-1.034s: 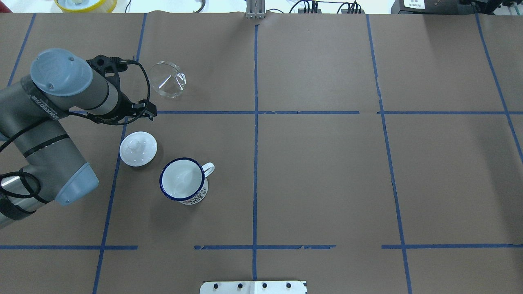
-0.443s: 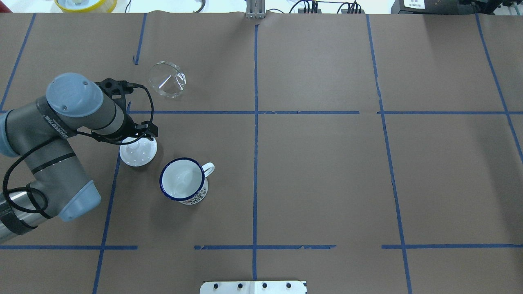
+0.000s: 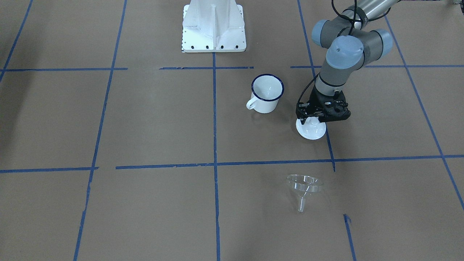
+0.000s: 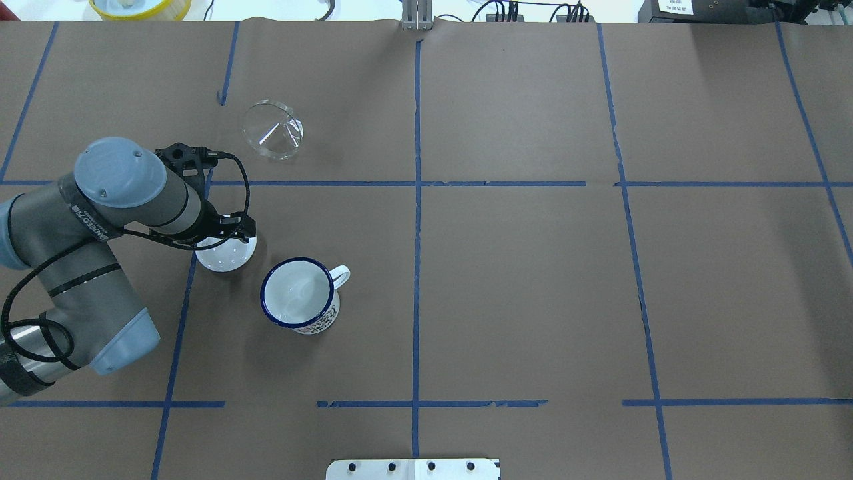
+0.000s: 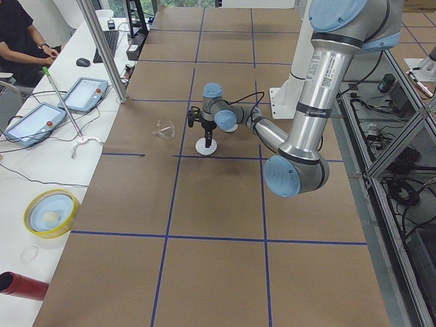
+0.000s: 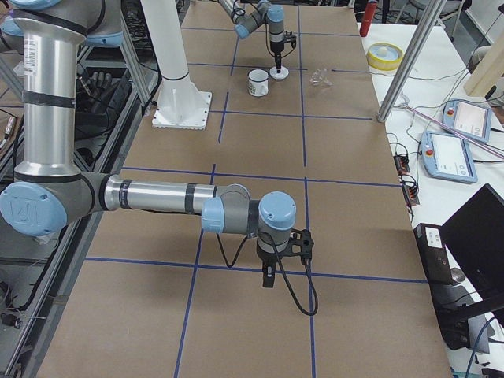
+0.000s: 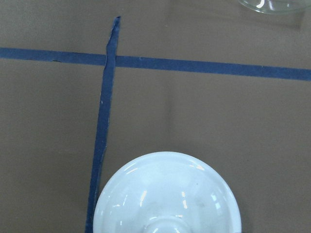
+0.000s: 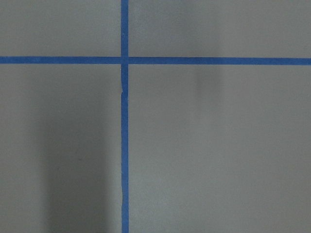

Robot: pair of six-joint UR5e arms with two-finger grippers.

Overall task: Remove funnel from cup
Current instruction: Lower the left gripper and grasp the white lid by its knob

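My gripper will carry the white lid (image 3: pixel 311 129) onto the cup, and the lid should then sit level and cover the cup's opening, because the lid is nearly as wide as the cup's blue rim (image 3: pixel 267 100).
The clear funnel (image 4: pixel 272 130) lies on its side on the brown table, out of the cup; it also shows in the front view (image 3: pixel 304 186) and at the top edge of the left wrist view (image 7: pixel 272 5). The white cup (image 4: pixel 298 293) with a blue rim stands upright and empty, handle to the right (image 3: pixel 267 92). My left gripper (image 3: pixel 313 121) hangs straight down over the white knobbed lid (image 4: pixel 230 255), open, jaws either side of the knob. My right gripper (image 6: pixel 268 277) hangs over bare table far from these; I cannot tell its state.
The lid (image 7: pixel 167 194) lies between funnel and cup, just left of the cup. Blue tape lines cross the brown table (image 4: pixel 520 280). The robot's white base plate (image 3: pixel 214 25) is behind the cup. A yellow dish (image 4: pixel 140 7) sits beyond the table's far edge.
My left arm has swung back from beside the funnel toward the robot and now stands over the lid. The funnel, cup and lid have not moved.
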